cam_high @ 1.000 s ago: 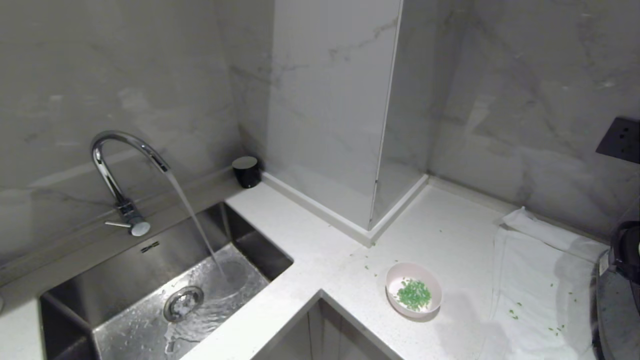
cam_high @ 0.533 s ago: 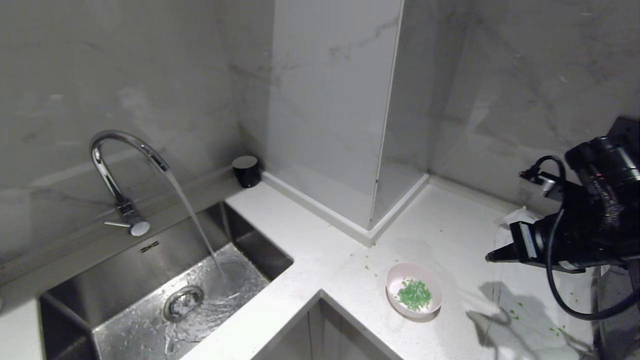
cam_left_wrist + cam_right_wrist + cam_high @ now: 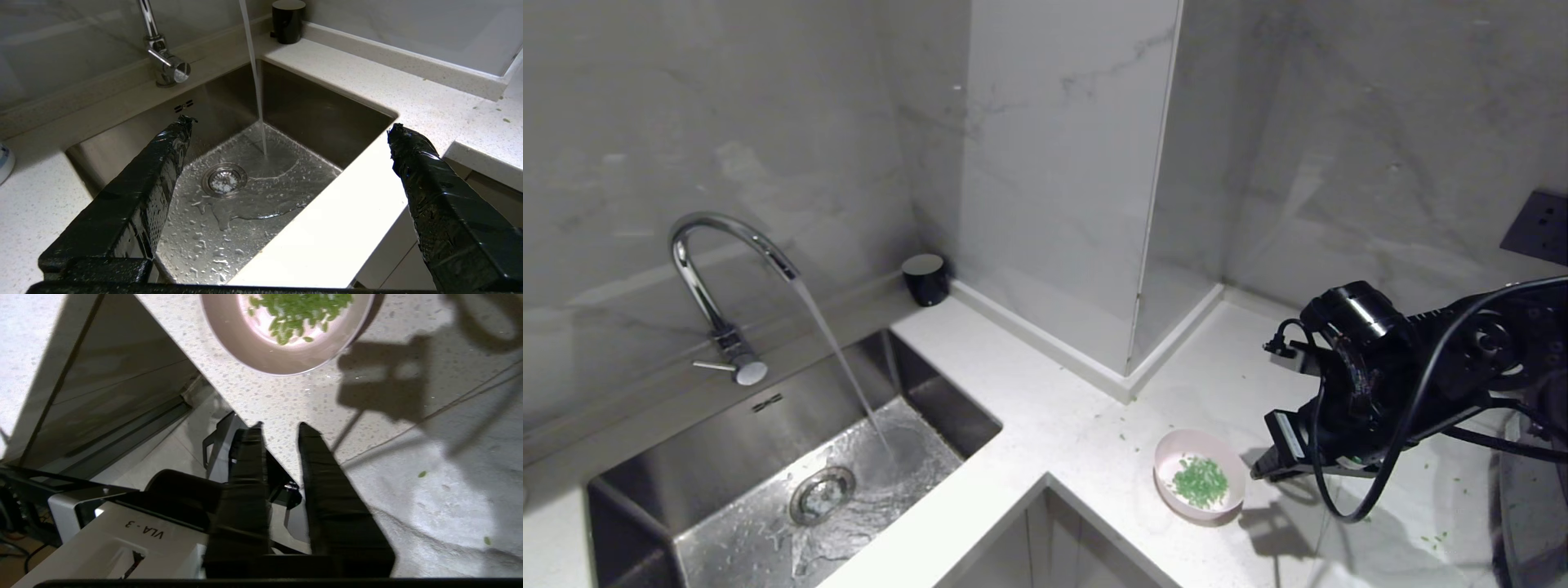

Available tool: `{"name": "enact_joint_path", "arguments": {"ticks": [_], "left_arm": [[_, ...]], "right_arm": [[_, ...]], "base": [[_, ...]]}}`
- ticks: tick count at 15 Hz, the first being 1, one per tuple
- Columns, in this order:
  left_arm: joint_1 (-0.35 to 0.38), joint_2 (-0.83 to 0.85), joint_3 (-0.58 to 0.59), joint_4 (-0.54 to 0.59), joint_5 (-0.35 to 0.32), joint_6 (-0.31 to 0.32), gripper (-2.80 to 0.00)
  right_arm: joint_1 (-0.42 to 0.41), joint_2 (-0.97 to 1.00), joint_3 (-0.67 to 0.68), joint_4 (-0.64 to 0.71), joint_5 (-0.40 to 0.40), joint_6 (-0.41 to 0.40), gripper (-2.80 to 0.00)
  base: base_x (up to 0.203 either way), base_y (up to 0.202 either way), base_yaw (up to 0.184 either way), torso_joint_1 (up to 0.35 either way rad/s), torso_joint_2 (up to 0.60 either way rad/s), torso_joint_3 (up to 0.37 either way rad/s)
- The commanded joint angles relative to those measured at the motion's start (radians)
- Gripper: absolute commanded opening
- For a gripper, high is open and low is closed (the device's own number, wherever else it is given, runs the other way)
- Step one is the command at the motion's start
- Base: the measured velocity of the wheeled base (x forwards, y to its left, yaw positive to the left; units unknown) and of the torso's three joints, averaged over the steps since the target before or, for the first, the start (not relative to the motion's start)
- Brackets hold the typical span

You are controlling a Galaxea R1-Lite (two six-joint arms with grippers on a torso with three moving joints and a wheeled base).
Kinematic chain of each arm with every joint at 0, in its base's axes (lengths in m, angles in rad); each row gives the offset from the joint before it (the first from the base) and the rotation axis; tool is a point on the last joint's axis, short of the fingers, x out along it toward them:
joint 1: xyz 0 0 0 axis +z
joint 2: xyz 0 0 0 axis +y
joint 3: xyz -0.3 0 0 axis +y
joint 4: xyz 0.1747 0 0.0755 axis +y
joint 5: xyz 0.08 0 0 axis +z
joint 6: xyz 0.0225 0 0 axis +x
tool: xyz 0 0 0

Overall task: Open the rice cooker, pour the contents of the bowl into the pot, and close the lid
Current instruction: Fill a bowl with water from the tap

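Note:
The green bits (image 3: 1201, 481) are in a loose, shallow pile below the pink bowl's rim (image 3: 1199, 433), so I expect them to spread out inside the pink bowl when I move it.
The small pink bowl (image 3: 1199, 475) stands on the white counter near its front edge, with chopped green bits (image 3: 1199, 482) lying inside it. My right gripper (image 3: 1260, 472) hovers just to the right of the bowl's rim, pointing at it without touching. In the right wrist view the gripper (image 3: 280, 426) has its jaws a narrow gap apart with nothing between them, and the bowl (image 3: 261, 355) lies ahead. My left gripper (image 3: 291, 124) hangs wide open and empty over the sink. The rice cooker's steel body shows at the right edge of the head view.
A tap (image 3: 727, 245) runs water into the steel sink (image 3: 792, 457) on the left. A black cup (image 3: 925, 280) stands in the corner. A white cloth (image 3: 1413, 535) with stray green bits covers the counter on the right, beside the rice cooker (image 3: 1531, 531).
My right arm has swung into the head view from the right and come down leftward to the bowl's side. The bowl has stayed put.

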Motion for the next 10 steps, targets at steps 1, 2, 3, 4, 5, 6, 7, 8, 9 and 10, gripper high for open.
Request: {"name": "enact_joint_path", "arguments": {"ticks": [1, 2, 3, 4, 5, 6, 7, 8, 9, 10], "left_arm": [[0.0, 0.002, 0.008, -0.001, 0.0, -0.007, 0.0], [0.0, 0.002, 0.009, -0.002, 0.001, -0.007, 0.0], [0.0, 0.002, 0.008, -0.002, 0.001, -0.006, 0.0], [0.0, 0.002, 0.009, -0.002, 0.001, -0.007, 0.0], [0.001, 0.002, 0.008, -0.002, 0.001, -0.007, 0.0], [0.0, 0.002, 0.009, -0.004, 0.001, -0.007, 0.0], [0.001, 0.002, 0.009, -0.004, 0.001, -0.007, 0.0], [0.0, 0.002, 0.009, -0.004, 0.001, -0.007, 0.0], [0.001, 0.002, 0.009, -0.004, 0.001, -0.007, 0.0], [0.0, 0.002, 0.009, -0.004, 0.001, -0.007, 0.0]], "right_arm": [[-0.044, 0.035, -0.003, -0.005, 0.002, -0.019, 0.0], [-0.069, 0.05, 0.0, -0.023, 0.001, -0.044, 0.0], [-0.084, 0.072, 0.003, -0.038, -0.001, -0.061, 0.0], [-0.092, 0.1, 0.005, -0.049, -0.019, -0.071, 0.0], [-0.094, 0.128, 0.011, -0.071, -0.056, -0.08, 0.0], [-0.088, 0.139, 0.03, -0.127, -0.088, -0.09, 0.0], [-0.078, 0.142, 0.054, -0.183, -0.1, -0.093, 0.0], [-0.069, 0.142, 0.071, -0.223, -0.103, -0.091, 0.0], [-0.067, 0.143, 0.09, -0.242, -0.102, -0.091, 0.0], [-0.067, 0.145, 0.112, -0.274, -0.099, -0.09, 0.0]], "base": [[0.0, 0.0, 0.0, 0.0, 0.0, 0.0], [0.0, 0.0, 0.0, 0.0, 0.0, 0.0], [0.0, 0.0, 0.0, 0.0, 0.0, 0.0], [0.0, 0.0, 0.0, 0.0, 0.0, 0.0], [0.0, 0.0, 0.0, 0.0, 0.0, 0.0], [0.0, 0.0, 0.0, 0.0, 0.0, 0.0], [0.0, 0.0, 0.0, 0.0, 0.0, 0.0], [0.0, 0.0, 0.0, 0.0, 0.0, 0.0], [0.0, 0.0, 0.0, 0.0, 0.0, 0.0], [0.0, 0.0, 0.0, 0.0, 0.0, 0.0]]}}
